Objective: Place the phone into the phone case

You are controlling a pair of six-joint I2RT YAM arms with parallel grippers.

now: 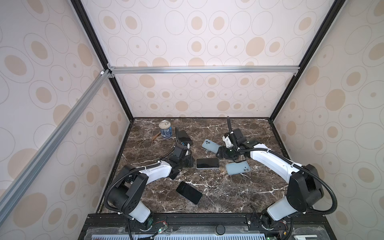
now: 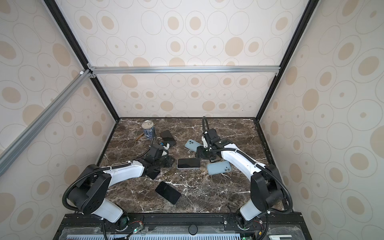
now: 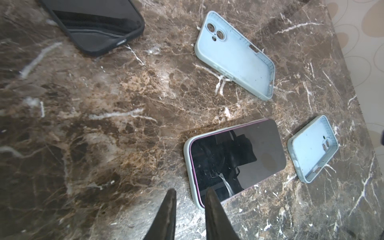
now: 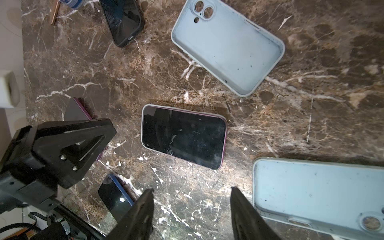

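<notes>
My right gripper should close its fingers, because the phone's purple edge [image 4: 225,138] sticks up above the phone case's rim near it, and press that end [image 4: 216,150] of the phone down.
A dark-screened phone [image 1: 207,163] [image 2: 188,163] lies face up mid-table inside a pale phone case; the case's rim [image 3: 188,166] shows along one side and a purple phone edge along another [image 4: 184,136]. My left gripper [image 3: 191,192] [image 1: 189,162] sits low at the phone's left end, jaws a little apart with only table between them, and one fingertip [image 3: 210,194] is over the phone's corner. My right gripper [image 4: 192,189] [image 1: 218,154] hovers open beyond the phone's right end and holds nothing.
Two empty light-blue cases lie nearby, one behind the phone [image 1: 211,144] and one to its right [image 1: 238,168]. A black phone [image 1: 188,192] lies in front and a black-cased phone [image 1: 185,136] at the back left. A can [image 1: 165,129] and a pencil [image 1: 155,136] stand further back.
</notes>
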